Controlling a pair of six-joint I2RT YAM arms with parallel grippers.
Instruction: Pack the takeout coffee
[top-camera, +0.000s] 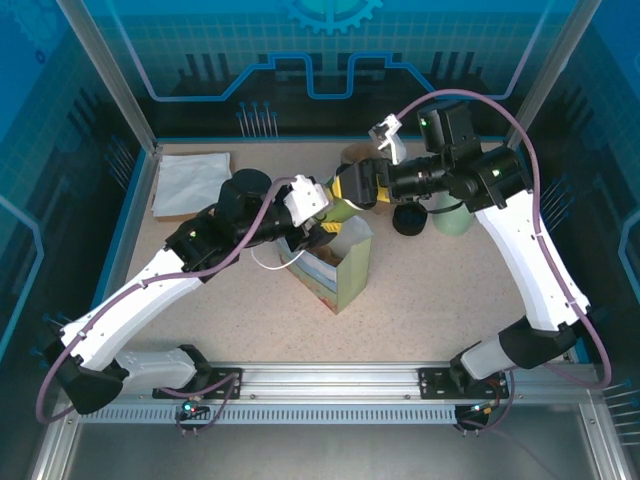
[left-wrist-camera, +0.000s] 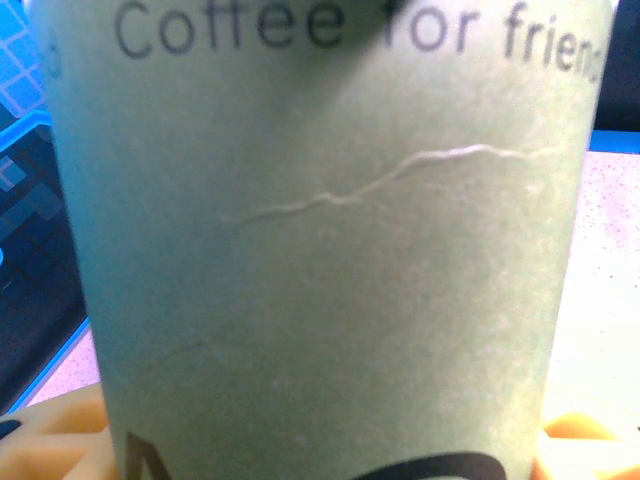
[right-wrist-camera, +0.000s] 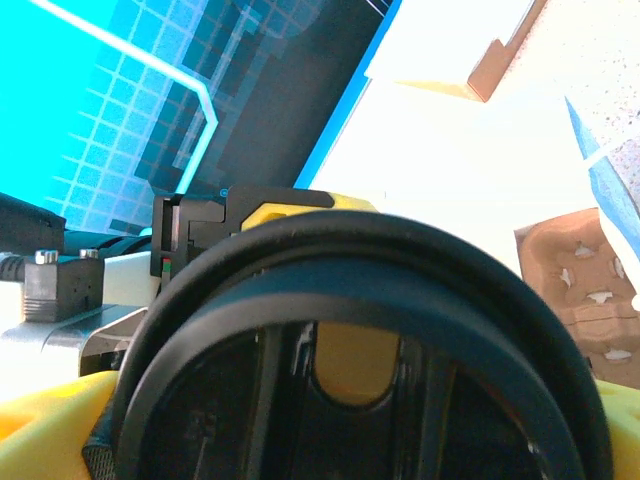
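The takeout coffee's lower body (top-camera: 341, 211) is in my left gripper but has to go into the carton first, so next I pass the coffee to my right gripper by its black top (right-wrist-camera: 360, 285).
My left gripper (top-camera: 325, 208) is shut on the takeout coffee (top-camera: 345, 210), an olive-green paper cup held tilted above the table's middle. In the left wrist view the takeout coffee (left-wrist-camera: 320, 250), printed "Coffee for friends", stands between the yellow fingers (left-wrist-camera: 60, 445). My right gripper (top-camera: 362, 185) sits at the cup's top end. In the right wrist view the cup's round black top (right-wrist-camera: 350, 260) lies between that gripper's (right-wrist-camera: 330, 440) widely spread yellow fingers (right-wrist-camera: 40, 430). I cannot tell whether they touch it.
An open green-and-blue paper bag with cord handles (top-camera: 340, 265) stands just below the held cup. A loose black lid (top-camera: 408, 218) and a pale green cup (top-camera: 452, 218) sit to the right. A brown pulp tray (top-camera: 352, 155) lies behind, and a flat grey-white bag (top-camera: 190, 182) at the back left.
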